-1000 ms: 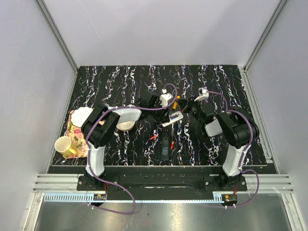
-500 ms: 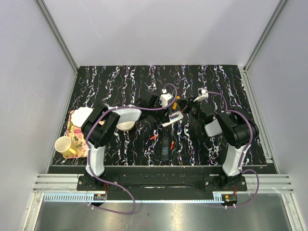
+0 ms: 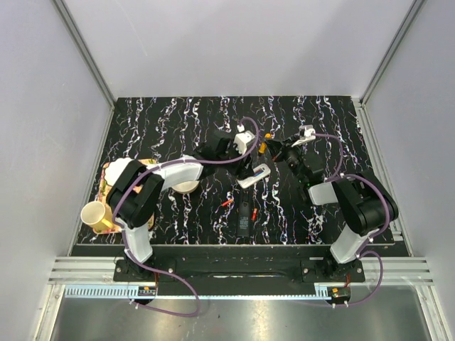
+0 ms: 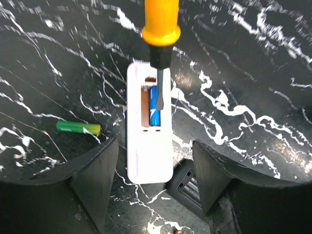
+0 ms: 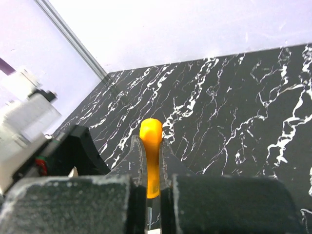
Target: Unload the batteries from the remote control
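The slot's empty half (image 4: 145,108) is on the other side of the blue battery from the screwdriver, so the robot's left gripper should close and push the remote's near end (image 4: 149,168) around first.
The white remote control (image 4: 148,146) lies on the black marbled table, slot up, with the blue battery (image 4: 155,116) still in it. The green battery (image 4: 78,127) lies loose on the table to its left. My left gripper (image 4: 153,173) is open, and the remote's near end lies between its fingers without touching them. My right gripper (image 5: 152,168) is shut on an orange-handled screwdriver (image 5: 150,141). The screwdriver's blade (image 4: 159,80) is above the slot, over the blue battery. From above, the remote control (image 3: 254,175) lies between the left gripper (image 3: 247,158) and the right gripper (image 3: 277,150).
A dark grey ribbed piece (image 4: 187,184) lies by the remote's near right corner. A black remote (image 3: 243,219) and small red bits (image 3: 227,202) lie nearer the bases. A bowl (image 3: 186,186), a patterned plate (image 3: 108,192) and a yellow cup (image 3: 94,215) stand at the left.
My left gripper's jaws have opened wider and the left arm has shifted, its elbow swinging left. The right arm has moved slightly up and right. The remote lies where it was.
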Motion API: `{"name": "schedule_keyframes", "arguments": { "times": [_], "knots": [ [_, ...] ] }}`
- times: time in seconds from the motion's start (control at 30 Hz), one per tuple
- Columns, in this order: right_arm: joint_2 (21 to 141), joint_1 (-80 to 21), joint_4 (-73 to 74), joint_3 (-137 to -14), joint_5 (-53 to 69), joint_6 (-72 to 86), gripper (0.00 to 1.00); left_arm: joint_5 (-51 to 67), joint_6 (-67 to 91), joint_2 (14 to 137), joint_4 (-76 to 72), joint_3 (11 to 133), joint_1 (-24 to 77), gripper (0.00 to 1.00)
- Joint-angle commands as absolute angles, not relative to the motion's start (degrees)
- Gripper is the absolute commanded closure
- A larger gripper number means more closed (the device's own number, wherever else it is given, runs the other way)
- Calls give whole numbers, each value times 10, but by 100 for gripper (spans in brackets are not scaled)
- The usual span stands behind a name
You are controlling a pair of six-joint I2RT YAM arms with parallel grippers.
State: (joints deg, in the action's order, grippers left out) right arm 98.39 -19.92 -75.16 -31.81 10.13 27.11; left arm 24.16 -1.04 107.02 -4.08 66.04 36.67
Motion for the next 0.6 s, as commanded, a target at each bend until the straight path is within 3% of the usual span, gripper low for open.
{"name": "schedule_keyframes", "arguments": {
  "times": [0.0,0.4,0.57],
  "knots": [
    [947,-198,-862,-305,106,215,100,235,-7,1019,-85,659,367,33],
    [911,-173,-861,-254,89,222,100,222,-10,1075,-48,686,364,34],
    [875,-156,-840,-236,78,221,100,259,-19,1088,-3,708,371,58]
  ]
}}
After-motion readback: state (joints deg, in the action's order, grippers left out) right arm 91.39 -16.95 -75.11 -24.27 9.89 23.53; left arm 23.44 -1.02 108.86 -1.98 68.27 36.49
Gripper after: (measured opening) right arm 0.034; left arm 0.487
